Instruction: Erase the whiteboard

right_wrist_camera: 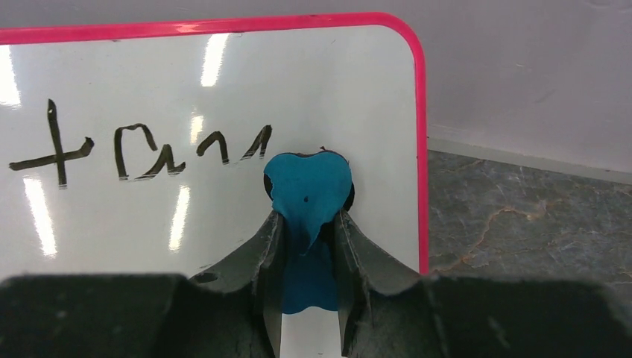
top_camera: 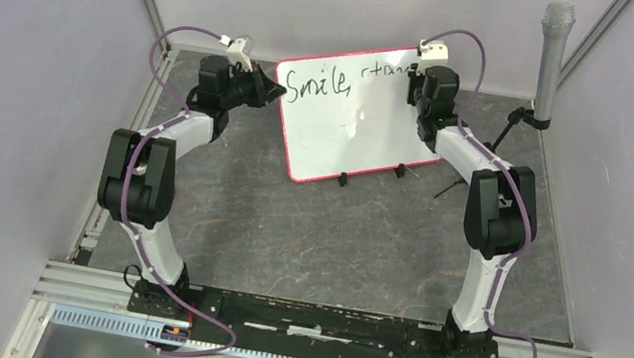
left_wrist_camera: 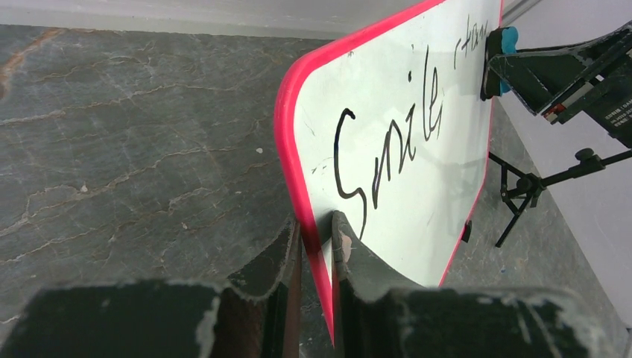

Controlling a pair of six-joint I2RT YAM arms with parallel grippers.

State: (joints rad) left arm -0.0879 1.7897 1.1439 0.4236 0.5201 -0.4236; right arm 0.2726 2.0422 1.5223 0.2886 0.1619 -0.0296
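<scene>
Next, my right gripper sweeps the eraser [right_wrist_camera: 308, 198], which sits past the last letters and close to the pink-red frame, back over those letters [top_camera: 385, 71] toward "Smile".
The whiteboard [top_camera: 358, 113], white with a pink-red frame, stands tilted on small black feet at the back of the table. Black handwriting [left_wrist_camera: 387, 153] reads "Smile" plus a few more letters [right_wrist_camera: 141, 149] near the top right. My left gripper [left_wrist_camera: 317, 235] is shut on the board's left frame edge [left_wrist_camera: 287, 127], one finger on each side. My right gripper [right_wrist_camera: 307, 224] is shut on a blue-and-black eraser [right_wrist_camera: 308, 186], pressed flat against the board's upper right corner just right of the last letters. In the top view the right gripper [top_camera: 428, 86] sits at that corner.
A grey microphone [top_camera: 552, 58] stands on a small black tripod [left_wrist_camera: 533, 183] at the back right, close behind the board's right edge. Grey walls close in the left, right and back. The dark stone-patterned tabletop [top_camera: 332, 240] stretches in front of the board.
</scene>
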